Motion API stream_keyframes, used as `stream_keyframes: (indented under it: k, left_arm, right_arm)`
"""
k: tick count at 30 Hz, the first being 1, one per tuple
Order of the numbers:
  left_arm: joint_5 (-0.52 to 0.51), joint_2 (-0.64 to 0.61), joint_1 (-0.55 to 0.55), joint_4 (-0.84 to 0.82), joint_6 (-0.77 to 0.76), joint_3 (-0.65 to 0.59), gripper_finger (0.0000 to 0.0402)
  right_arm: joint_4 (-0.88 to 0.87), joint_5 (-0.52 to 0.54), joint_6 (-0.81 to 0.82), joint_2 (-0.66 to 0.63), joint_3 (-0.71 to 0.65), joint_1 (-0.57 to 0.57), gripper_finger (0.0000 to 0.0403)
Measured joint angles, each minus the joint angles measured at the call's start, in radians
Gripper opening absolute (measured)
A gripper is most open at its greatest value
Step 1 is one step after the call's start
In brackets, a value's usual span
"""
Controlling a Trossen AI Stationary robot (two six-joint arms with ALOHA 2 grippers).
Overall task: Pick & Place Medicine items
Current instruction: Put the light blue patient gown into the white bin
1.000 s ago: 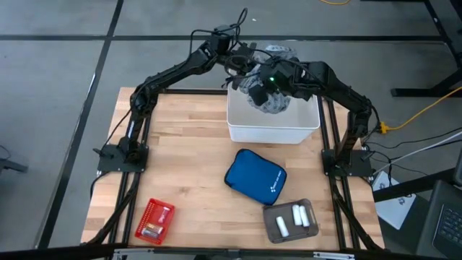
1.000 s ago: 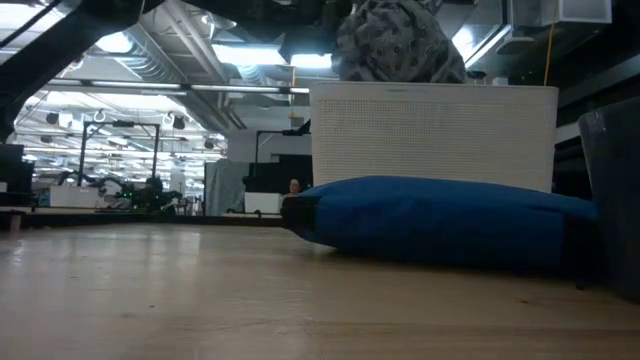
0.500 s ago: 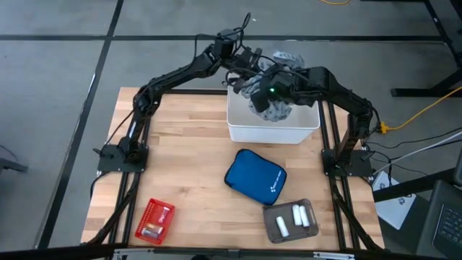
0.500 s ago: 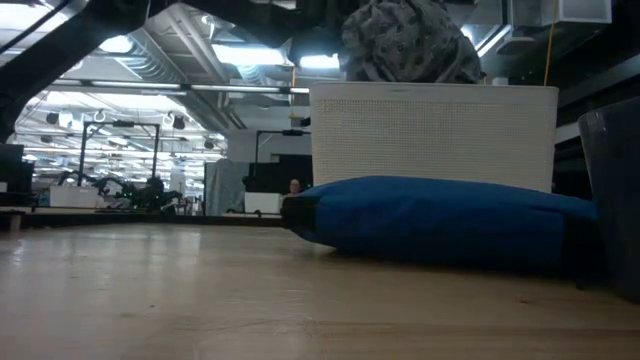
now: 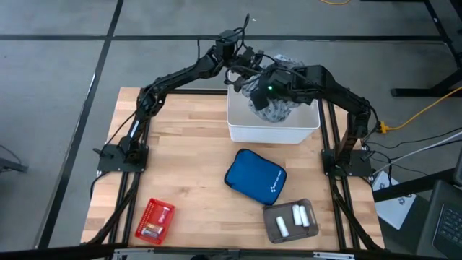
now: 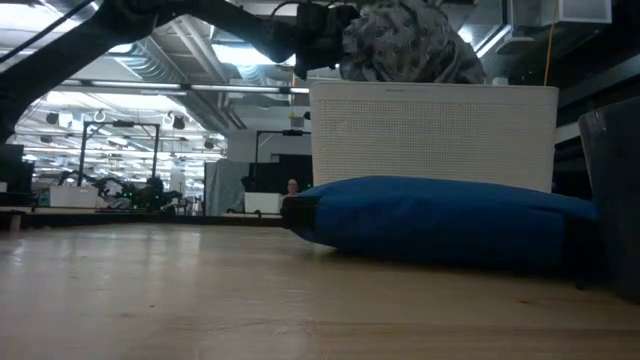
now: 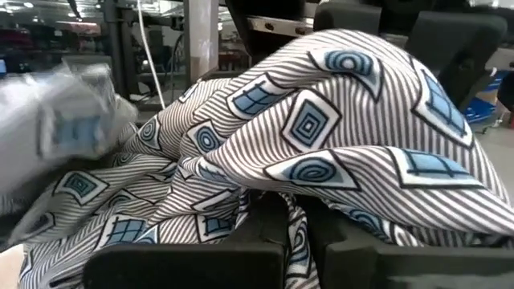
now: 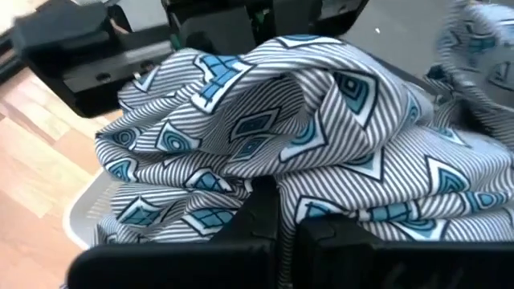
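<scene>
The bunched patterned cloth (image 5: 273,111) is over the white bin's opening (image 5: 241,118); my right gripper keeps lowering its fold until the cloth sinks below the bin's rim, then releases.
Several white cylinder-shaped medicine items (image 5: 293,217) lie in a grey tray (image 5: 273,230) at the table's near right; no gripper is near them. Smaller bits lie in a red tray (image 5: 154,220) at the near left. Both grippers are over the white bin (image 5: 273,127) at the far edge. There my left gripper (image 5: 249,72) and my right gripper (image 5: 268,91) are each shut on a bunched grey patterned cloth (image 5: 278,101). In the low view the cloth (image 6: 405,45) bulges above the bin's rim. My left gripper is shut on a fold of the patterned cloth (image 7: 299,210), pinched between the two fingers (image 7: 241,257); the cloth drapes over the fingers and hides how many layers they have. My right gripper pinches another gathered fold of the cloth (image 8: 287,189) between its fingers (image 8: 241,233). The cloth is bunched and slack above the bin.
A blue zip pouch (image 5: 255,177) lies in the middle of the table, between the bin and the grey tray. Bare wooden tabletop (image 5: 180,166) spreads over the left half. Black frame rails (image 5: 134,173) run along both sides of the table.
Both grippers, still shut on the cloth, have shifted a little toward the table's near edge over the bin, carrying the bunched cloth with them. The left arm has come lower in the top of the low view.
</scene>
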Motion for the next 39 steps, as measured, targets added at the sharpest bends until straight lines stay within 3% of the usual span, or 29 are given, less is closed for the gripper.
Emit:
stream_keyframes:
  k: [3, 7, 11, 16, 22, 27, 32, 39]
  left_arm:
    - [-0.005, 0.0, 0.012, -0.043, 0.042, 0.0, 0.0002]
    - [-0.061, -0.001, 0.036, -0.233, 0.187, 0.0, 0.0002]
    - [-0.052, -0.001, 0.078, -0.374, 0.286, 0.0, 0.0002]
    - [-0.09, -0.001, 0.113, -0.439, 0.32, 0.0, 0.0002]
    - [-0.148, -0.001, 0.071, -0.416, 0.356, -0.065, 0.0002]
    - [-0.193, -0.001, 0.039, -0.384, 0.374, -0.116, 0.0002]
    - [-0.216, -0.002, 0.038, -0.39, 0.365, -0.116, 0.0002]
    - [-0.266, -0.002, 0.035, -0.398, 0.253, -0.116, 0.0005]
  right_arm:
    - [0.009, -0.026, -0.004, -0.001, -0.039, -0.021, 0.0002]
    - [0.0, -0.011, 0.007, -0.004, -0.125, -0.04, 0.0002]
    - [-0.001, 0.012, 0.035, -0.038, -0.28, -0.07, 0.0002]
    - [0.031, 0.036, 0.094, -0.106, -0.507, -0.103, 0.0002]
    - [0.26, -0.035, 0.076, -0.182, -0.786, -0.151, 0.0002]
    - [0.436, -0.116, 0.036, -0.221, -0.935, -0.176, 0.0002]
    - [0.479, -0.203, 0.026, -0.225, -1.032, -0.199, 0.0002]
    - [0.501, -0.224, 0.024, -0.225, -1.062, -0.203, 0.0004]
